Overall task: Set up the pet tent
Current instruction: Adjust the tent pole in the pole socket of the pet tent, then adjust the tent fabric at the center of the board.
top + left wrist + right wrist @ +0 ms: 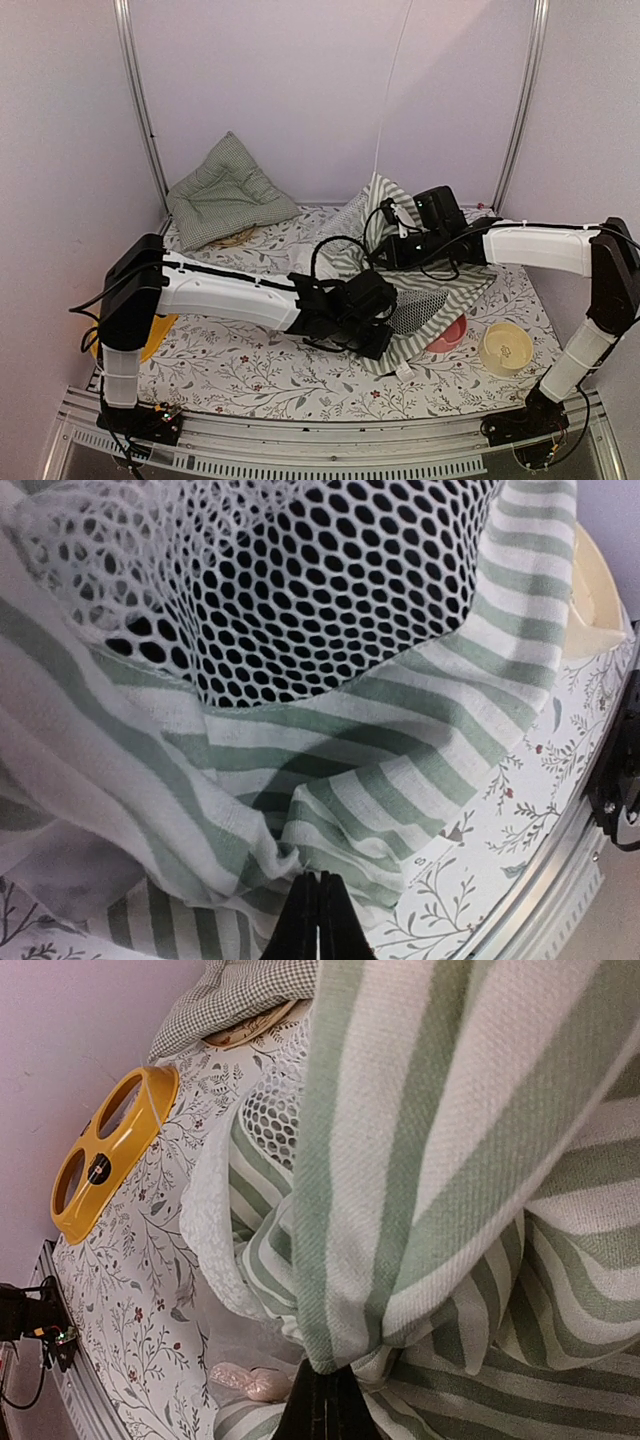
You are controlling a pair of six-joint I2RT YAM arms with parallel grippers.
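The striped cloth is spread around the open mesh panel (418, 310). My left gripper should carry on easing its fold along the tent's front edge (384, 368) and let go of it there.
The pet tent (440, 290) lies crumpled at mid-table, green-and-white striped cloth with a white mesh panel (410, 310). A thin white rod (392, 90) rises from its raised back peak towards the ceiling. My left gripper (383, 338) sits at the tent's front edge. In the left wrist view this gripper (318, 878) is shut, with a fold of striped cloth (420, 740) bunched at its tips below the mesh (300, 580). My right gripper (382, 252) reaches in from the right at the tent's back. In the right wrist view it (330, 1372) is shut on a gathered fold of striped fabric (450, 1110).
A green checked cushion (228, 190) leans in the back left corner. A yellow two-hole bowl stand (110, 1150) lies at the left edge behind my left arm. A pink bowl (450, 335) and a cream bowl (505, 347) sit front right. A small pink object (250, 1382) lies under the tent.
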